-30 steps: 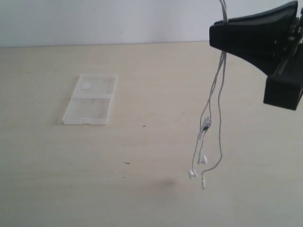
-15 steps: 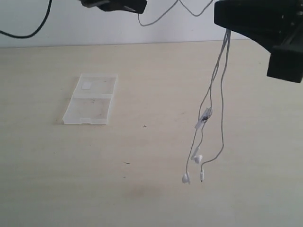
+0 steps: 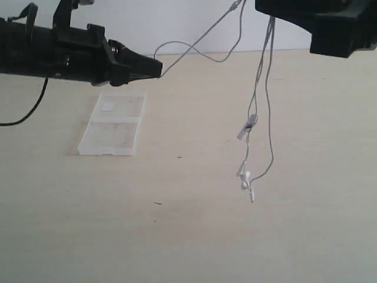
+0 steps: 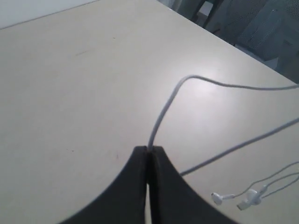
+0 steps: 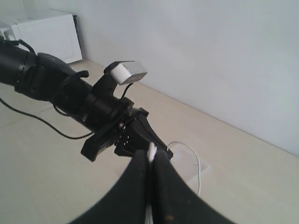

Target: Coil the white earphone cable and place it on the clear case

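Observation:
I should keep lowering my left gripper until it nears the inline capsule's height (image 3: 248,126) and then release, because my right gripper holds both parts of the cable loop (image 3: 235,8).
The white earphone cable (image 3: 259,88) hangs in the air between both grippers. My left gripper (image 3: 159,68), above the clear case (image 3: 113,124), is shut on a bend partway along the cable (image 4: 161,116). From there the wire sags and rises to my right gripper (image 3: 268,13) at the top right, shut on the cable (image 5: 151,151). Below it three strands dangle with the inline capsule (image 3: 246,129) and the earbuds (image 3: 244,178) above the table. The earbuds (image 4: 219,198) also show in the left wrist view. The case lies open and flat, its white sticker (image 3: 106,107) on the far half.
A beige table (image 3: 177,236) stretches under everything. A thick black robot cable (image 3: 26,115) loops down at the far left. In the right wrist view the left arm (image 5: 70,95) with its white camera block stands close ahead, and a white wall rises behind the table.
My left arm has swung down into view from the top, pulling its bend of cable left over the case. The right gripper rose, lifting the dangling earbuds higher.

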